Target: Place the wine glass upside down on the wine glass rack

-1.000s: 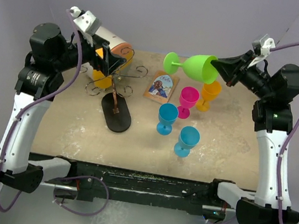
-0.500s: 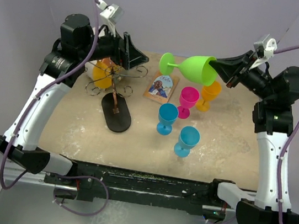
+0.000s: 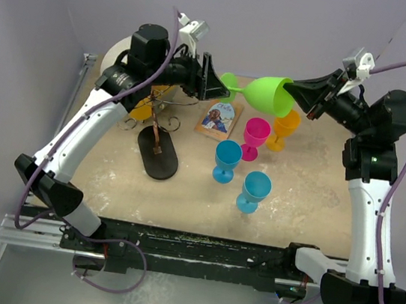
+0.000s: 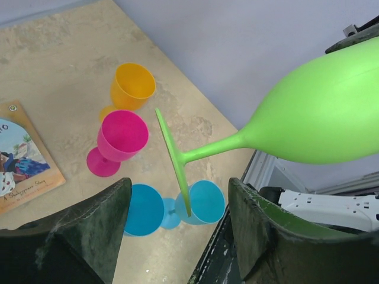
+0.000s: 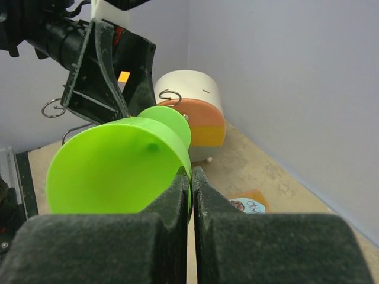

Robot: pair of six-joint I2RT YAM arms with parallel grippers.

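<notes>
My left gripper needs to take hold of the green wine glass by the foot [image 3: 228,88] before my right gripper opens, because my right gripper is holding the green wine glass's rim [image 3: 283,97] away from the rack.
A green wine glass [image 3: 266,93] lies horizontally in the air over the back of the table, foot pointing left. My right gripper [image 3: 296,95] is shut on its rim, as the right wrist view [image 5: 192,177] shows with the bowl [image 5: 118,171]. My left gripper [image 3: 216,86] is open, with its fingers on either side of the glass's foot [image 4: 174,157] and not touching it. The wine glass rack [image 3: 159,155], dark wire scrolls on a black oval base, stands at the left below my left arm. Its hooks [image 5: 169,93] show in the right wrist view.
A pink glass [image 3: 255,134], an orange glass [image 3: 285,126] and two blue glasses [image 3: 226,157] [image 3: 255,188] stand upright right of centre. A small book [image 3: 219,116] lies near the rack. A white cylinder with an orange and yellow front [image 5: 195,112] sits at the back left.
My left arm has swung right from the white cylinder and brought its open gripper around the green glass's foot. My right gripper has held the glass almost still.
</notes>
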